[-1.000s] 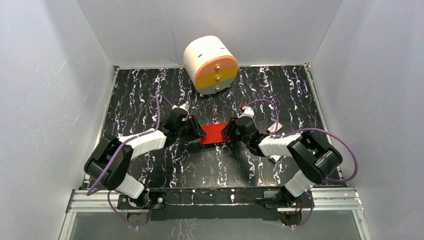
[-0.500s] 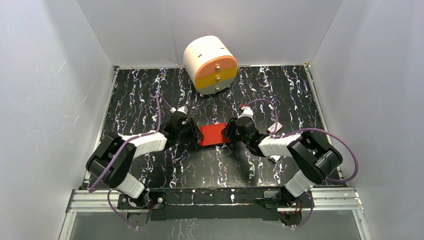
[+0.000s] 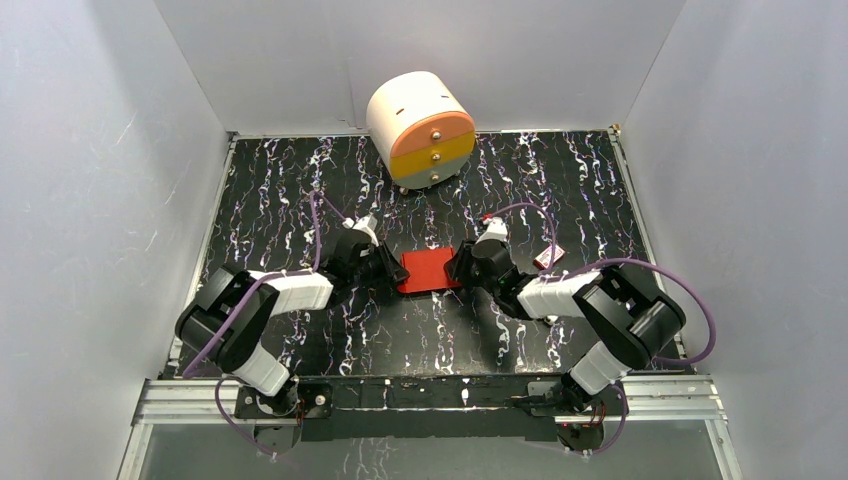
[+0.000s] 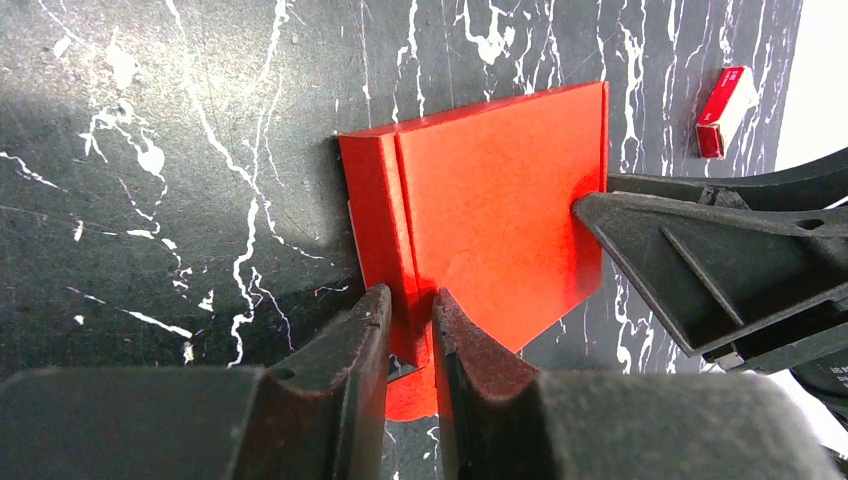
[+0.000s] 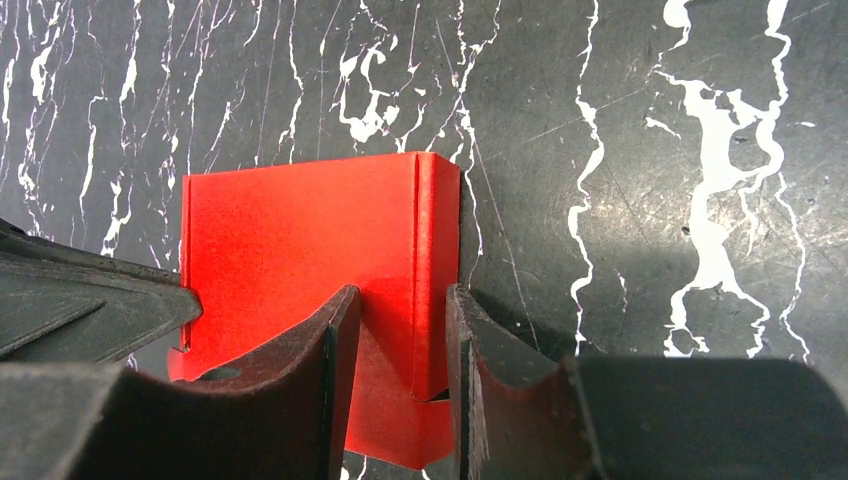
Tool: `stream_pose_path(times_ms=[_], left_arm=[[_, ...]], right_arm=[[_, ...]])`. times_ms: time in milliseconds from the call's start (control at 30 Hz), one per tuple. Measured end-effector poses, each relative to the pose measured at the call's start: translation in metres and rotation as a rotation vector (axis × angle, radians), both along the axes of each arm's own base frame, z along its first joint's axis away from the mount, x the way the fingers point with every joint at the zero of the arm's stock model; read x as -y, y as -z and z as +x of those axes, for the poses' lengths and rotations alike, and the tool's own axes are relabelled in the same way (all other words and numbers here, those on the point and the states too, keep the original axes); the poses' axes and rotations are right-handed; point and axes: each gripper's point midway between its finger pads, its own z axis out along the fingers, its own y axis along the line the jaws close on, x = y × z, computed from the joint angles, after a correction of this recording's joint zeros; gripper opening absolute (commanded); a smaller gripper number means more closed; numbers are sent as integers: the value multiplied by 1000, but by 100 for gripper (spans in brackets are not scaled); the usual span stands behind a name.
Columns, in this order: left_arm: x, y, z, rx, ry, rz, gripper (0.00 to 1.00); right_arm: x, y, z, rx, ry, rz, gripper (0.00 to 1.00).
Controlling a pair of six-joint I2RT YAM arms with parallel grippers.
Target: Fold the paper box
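Observation:
The near flap (image 4: 410, 399) stands open below the end of the box's side in the robot's left gripper, so next the right gripper leaves the box's opposite side and moves to that corner (image 4: 403, 371).
The paper box (image 3: 430, 270) is a small flat bright red rectangle lying on the black marbled table between my two grippers. In the left wrist view the paper box (image 4: 500, 200) shows a folded-up left wall, and my left gripper (image 4: 408, 300) is closed narrowly on the near end of that wall. In the right wrist view the paper box (image 5: 300, 240) shows its right wall, which my right gripper (image 5: 400, 295) straddles with its right jaw against it. In the top view the left gripper (image 3: 392, 268) and right gripper (image 3: 458, 268) sit at the box's two sides.
A round white, orange and yellow drawer unit (image 3: 420, 128) stands at the back centre. A tiny red-and-white packet (image 3: 552, 257) lies right of the right gripper and also shows in the left wrist view (image 4: 722, 110). White walls enclose the table on three sides.
The left arm has drawn back a little to the left, its gripper staying at the box's left edge. The right arm and the box have barely moved.

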Motion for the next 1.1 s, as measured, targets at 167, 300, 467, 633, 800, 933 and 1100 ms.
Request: stream_pose_path(times_ms=[167, 300, 467, 633, 800, 933, 1100], left_arm=[[-4, 0, -5, 33, 10, -4, 15], [-11, -1, -15, 52, 22, 0, 16], [-17, -1, -27, 68, 26, -16, 27], [-22, 1, -33, 50, 22, -4, 40], [-30, -2, -35, 47, -1, 26, 45], [-33, -8, -35, 57, -6, 38, 47], [-35, -17, -28, 84, -14, 59, 50]], right_arm=[[-1, 0, -10, 6, -8, 3, 27], [-3, -1, -26, -4, -39, 18, 26], [-4, -3, -39, -23, -64, 32, 35], [4, -6, -48, -42, -69, 2, 45], [17, -8, -49, -33, -55, -52, 50], [21, -8, -50, -13, -85, -100, 56], [23, -15, -55, 57, -213, -193, 69]])
